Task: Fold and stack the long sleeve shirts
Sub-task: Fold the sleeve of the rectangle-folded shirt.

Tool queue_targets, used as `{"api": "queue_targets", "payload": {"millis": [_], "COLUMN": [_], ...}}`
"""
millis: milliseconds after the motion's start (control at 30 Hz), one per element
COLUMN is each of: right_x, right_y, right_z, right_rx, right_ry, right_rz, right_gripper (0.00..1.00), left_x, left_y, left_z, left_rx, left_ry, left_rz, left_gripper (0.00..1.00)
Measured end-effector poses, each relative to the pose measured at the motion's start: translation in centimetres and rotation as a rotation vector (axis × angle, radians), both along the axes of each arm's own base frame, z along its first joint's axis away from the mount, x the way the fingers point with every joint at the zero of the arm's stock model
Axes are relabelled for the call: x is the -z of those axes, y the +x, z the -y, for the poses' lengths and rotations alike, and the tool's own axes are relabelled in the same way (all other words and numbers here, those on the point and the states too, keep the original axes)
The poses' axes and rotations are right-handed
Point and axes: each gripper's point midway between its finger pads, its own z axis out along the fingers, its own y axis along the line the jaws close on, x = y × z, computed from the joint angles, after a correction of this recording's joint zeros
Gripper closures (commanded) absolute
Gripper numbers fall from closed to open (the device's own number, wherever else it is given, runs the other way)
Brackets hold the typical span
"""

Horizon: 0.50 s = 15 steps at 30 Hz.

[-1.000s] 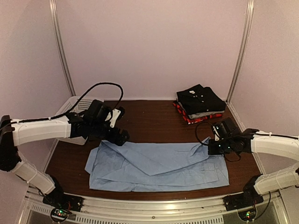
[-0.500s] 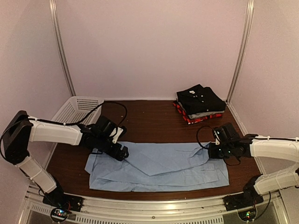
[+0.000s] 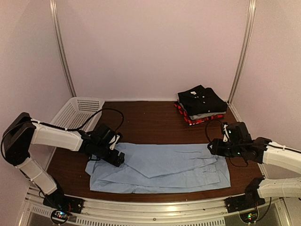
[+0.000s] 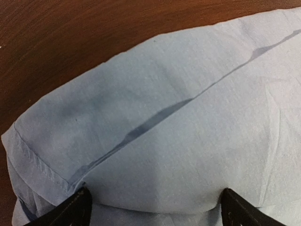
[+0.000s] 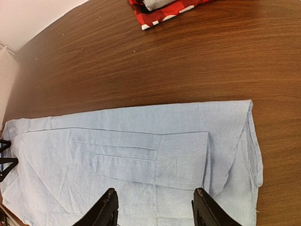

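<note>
The light blue shirt (image 3: pixel 157 168) is lying across the front of the table. Next, my left gripper slides the collar end (image 3: pixel 97 175) away from my base while my right gripper brings the cuff end toward my base.
A light blue long sleeve shirt (image 3: pixel 160 167) lies flat across the front of the table, its sleeve cuff folded over the body (image 5: pixel 141 160). My left gripper (image 3: pixel 115 157) is low over the shirt's left end. Its jaws (image 4: pixel 157 212) are open wide, with a fold of the shirt (image 4: pixel 188 117) lying between the fingertips (image 4: pixel 77 209). My right gripper (image 3: pixel 214 148) hovers at the shirt's right end, open (image 5: pixel 156 207), with nothing between its fingers. The folded black, grey and red-plaid shirts (image 3: pixel 201 104) are stacked at the back right.
A white mesh basket (image 3: pixel 77 110) stands at the back left by the wall. Bare brown table (image 3: pixel 150 122) stretches between the blue shirt and the back wall. The red-plaid edge of the stack (image 5: pixel 164 12) shows at the top of the right wrist view.
My left arm came down and forward onto the shirt's left end. My right gripper opened, let go of the shirt's right corner, and rose slightly; the cloth now lies flat.
</note>
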Motion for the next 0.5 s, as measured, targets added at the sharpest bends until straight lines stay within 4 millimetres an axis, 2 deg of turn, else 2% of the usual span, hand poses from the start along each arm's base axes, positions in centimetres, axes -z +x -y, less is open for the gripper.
{"api": "queue_targets", "payload": {"millis": [100,233,367,500], "right_x": [0.0,1.4,3.5,5.5], "right_y": [0.1,0.6,1.3,0.9], "right_z": [-1.4,-3.3,-4.8,-6.0], "right_rx": [-0.05,-0.121,-0.177,-0.241], "right_ry": [0.017,0.002,-0.02,-0.04], "right_rz": [0.009,-0.026,-0.078,-0.124], "right_gripper": [0.47,0.48,0.48,0.48], "left_x": [-0.4,-1.5,-3.6,-6.3], "left_y": [0.2,0.6,1.0,1.2], "left_z": [-0.1,0.1,0.4,0.6], "left_rx": [-0.009,-0.013,-0.023,-0.047], "left_ry": [0.001,-0.021,-0.065,-0.134], "left_rz": [0.016,0.046,0.092,0.139], "left_gripper": [0.02,0.02,0.02,0.02]}}
